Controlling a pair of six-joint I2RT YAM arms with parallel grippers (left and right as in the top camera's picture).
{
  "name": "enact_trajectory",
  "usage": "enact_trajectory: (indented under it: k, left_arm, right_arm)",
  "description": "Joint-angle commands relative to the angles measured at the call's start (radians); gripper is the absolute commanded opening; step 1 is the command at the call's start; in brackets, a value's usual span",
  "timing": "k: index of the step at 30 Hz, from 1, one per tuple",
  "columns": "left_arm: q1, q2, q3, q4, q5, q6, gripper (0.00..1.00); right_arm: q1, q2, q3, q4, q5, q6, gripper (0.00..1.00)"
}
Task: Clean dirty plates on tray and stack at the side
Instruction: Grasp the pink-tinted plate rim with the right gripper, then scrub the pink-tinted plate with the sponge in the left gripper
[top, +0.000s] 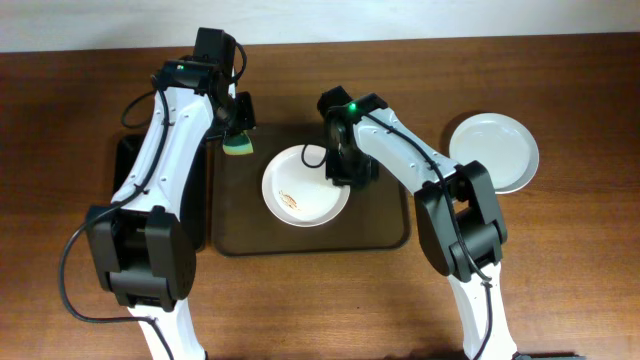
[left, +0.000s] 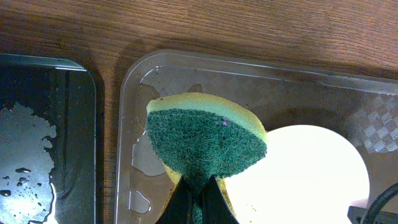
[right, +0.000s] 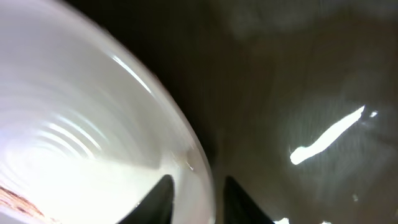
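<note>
I should close my right gripper's fingers on the plate's rim (right: 206, 180) before my left gripper wipes the smear (top: 289, 200), because those fingers are apart around the plate's rim.
One white plate (top: 305, 190) with a yellowish-brown smear (top: 287, 199) lies on the dark brown tray (top: 380, 225). My right gripper (top: 340, 172) is part open at this plate's right rim: in the right wrist view its fingers (right: 196, 193) sit either side of the plate's rim (right: 74, 124). My left gripper (top: 240, 138) is shut on a yellow and green sponge (top: 240, 147) above the tray's far left corner. In the left wrist view the sponge (left: 205, 140) hangs just left of the plate (left: 311, 174). A clean white plate lies on the table to the right.
A smaller black tray (top: 128, 160) with water on it (left: 37, 124) sits left of the brown tray. Water patches show on the brown tray (left: 280, 87) near the sponge. Wooden table lies all around.
</note>
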Motion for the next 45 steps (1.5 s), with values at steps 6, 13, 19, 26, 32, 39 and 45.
enact_trajectory:
  k: [6,13,19,26,32,39,45]
  left_arm:
    - [0.002,-0.001,0.007,-0.015,0.009,0.012,0.01]
    - [-0.016,0.000,-0.019,-0.019,0.056,0.012,0.01]
    - [-0.115,0.000,-0.358,0.288,0.059,0.017,0.01]
    - [-0.159,0.004,-0.503,0.553,-0.023,0.133,0.01]
    - [-0.157,0.040,-0.504,0.689,-0.339,0.011,0.01]
    - [-0.138,0.052,-0.503,0.337,0.091,0.137,0.01]
    - [0.011,0.052,-0.503,0.325,0.521,0.281,0.01]
  right_arm:
    - [-0.020,0.050,-0.005,0.158,0.037,-0.238,0.24]
    - [-0.008,0.062,-0.005,0.050,0.100,0.167,0.04]
    - [0.025,0.063,-0.005,0.091,0.063,0.189,0.04]
    - [0.078,0.063,-0.005,0.114,0.056,0.188,0.04]
    - [0.077,0.066,-0.006,0.114,0.072,0.185,0.04]
    - [0.071,0.068,-0.028,0.168,-0.009,0.132,0.04]
    - [-0.034,0.068,-0.196,0.350,-0.316,0.106,0.04]
